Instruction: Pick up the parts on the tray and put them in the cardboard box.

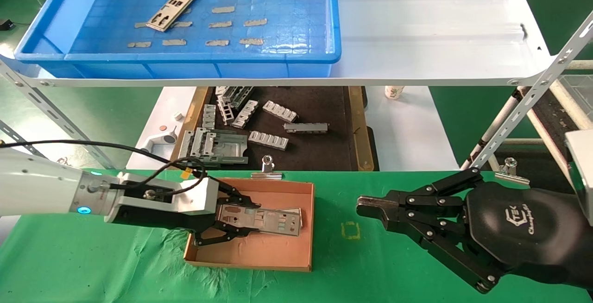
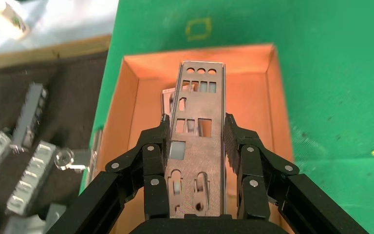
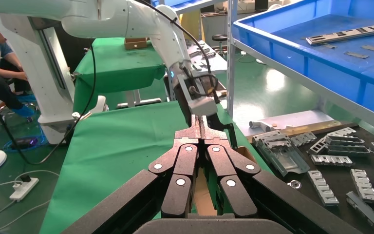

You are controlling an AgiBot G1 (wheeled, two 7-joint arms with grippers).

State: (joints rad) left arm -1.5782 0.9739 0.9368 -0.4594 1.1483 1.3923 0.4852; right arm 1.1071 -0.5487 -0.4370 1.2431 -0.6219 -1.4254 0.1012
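The robot's left gripper should go on down until the held part (image 1: 278, 221) and the other plate (image 2: 167, 100) meet before it lets go, since the part hangs lengthwise over that plate, clear of the cardboard box's sides.
One silver part (image 1: 176, 4) lies slightly left of the middle of the blue tray (image 1: 199, 59) on the upper shelf; it also shows in the right wrist view as a plate (image 3: 345, 34). My left gripper (image 1: 241, 219) hangs over the cardboard box (image 1: 268, 249), shut on a second part (image 2: 197, 146) by its long edges. Under it another plate (image 2: 167, 97) lies in the box (image 2: 278, 97). My right gripper (image 1: 366, 206) is shut and empty over the green cloth to the right of the box (image 3: 199, 122).
A black mat (image 1: 315, 108) with grey ribbed brackets (image 1: 268, 140) sits behind the box on a lower level. Slanted metal shelf struts (image 1: 523, 108) stand at right. A binder clip (image 1: 266, 168) holds the cloth edge. A yellow square mark (image 1: 350, 230) is between the grippers.
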